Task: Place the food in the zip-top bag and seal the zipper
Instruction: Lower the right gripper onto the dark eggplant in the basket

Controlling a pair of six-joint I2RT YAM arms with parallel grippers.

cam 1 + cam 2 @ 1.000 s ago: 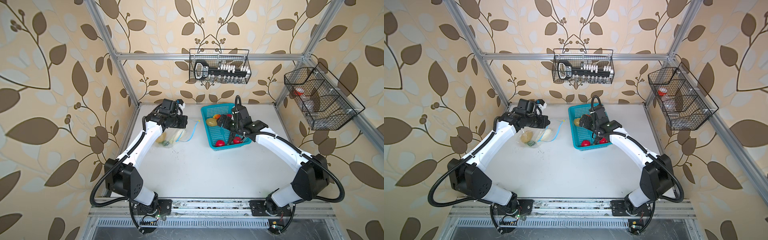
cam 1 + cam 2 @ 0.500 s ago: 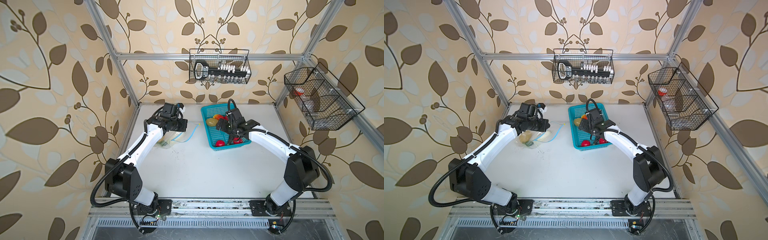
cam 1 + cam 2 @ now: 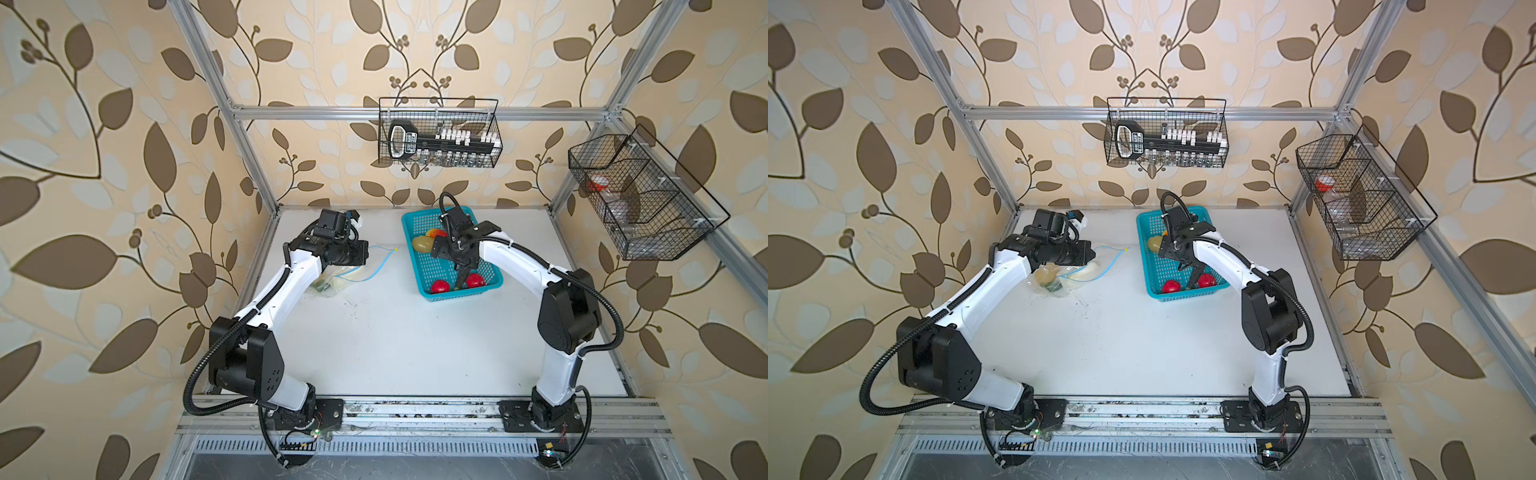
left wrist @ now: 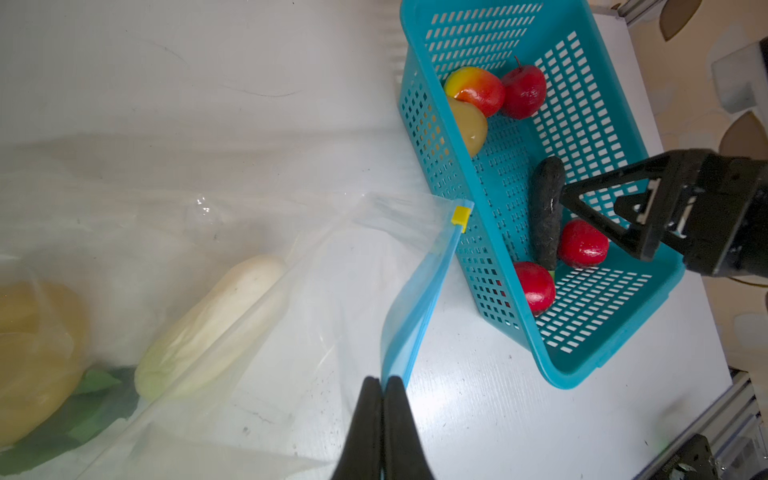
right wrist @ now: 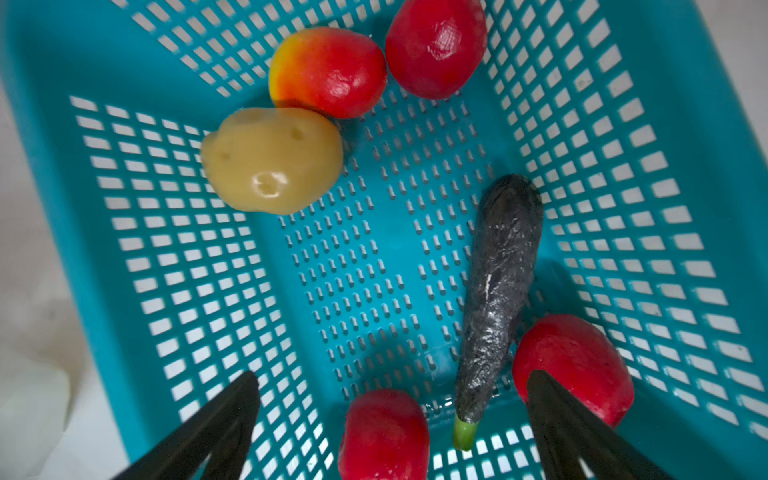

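Observation:
I should keep lowering my right gripper to the eggplant's thick end [image 5: 507, 222] and close it there, because that end [image 5: 513, 200] lies clear of the red fruits and my fingers open across it.
The clear zip-top bag [image 4: 266, 257] lies left of the basket, seen in both top views [image 3: 332, 280] [image 3: 1065, 280]. It holds a white vegetable [image 4: 212, 324], a potato [image 4: 37, 357] and green leaves [image 4: 83, 407]. My left gripper [image 4: 383, 380] is shut on the blue zipper [image 4: 419, 299], whose yellow slider [image 4: 460, 215] sits at the far end. My right gripper [image 5: 392, 376] hangs open inside the turquoise basket [image 5: 166, 249], straddling a red fruit [image 5: 384, 434] and the eggplant [image 5: 498, 282]. Another red fruit [image 5: 569, 361], a potato [image 5: 272, 160], a red-yellow fruit [image 5: 328, 70] and a third red fruit [image 5: 436, 45] lie there too.
The basket [image 3: 461, 296] stands at the back middle of the white table [image 3: 395, 340]. A black wire rack [image 3: 438, 137] hangs on the back wall and another [image 3: 636, 199] on the right wall. Aluminium frame posts [image 3: 249, 153] border the table.
The right arm's elbow has swung in to the left while its open gripper moved left over the basket. The left gripper stays shut on the bag's edge, shifted only slightly.

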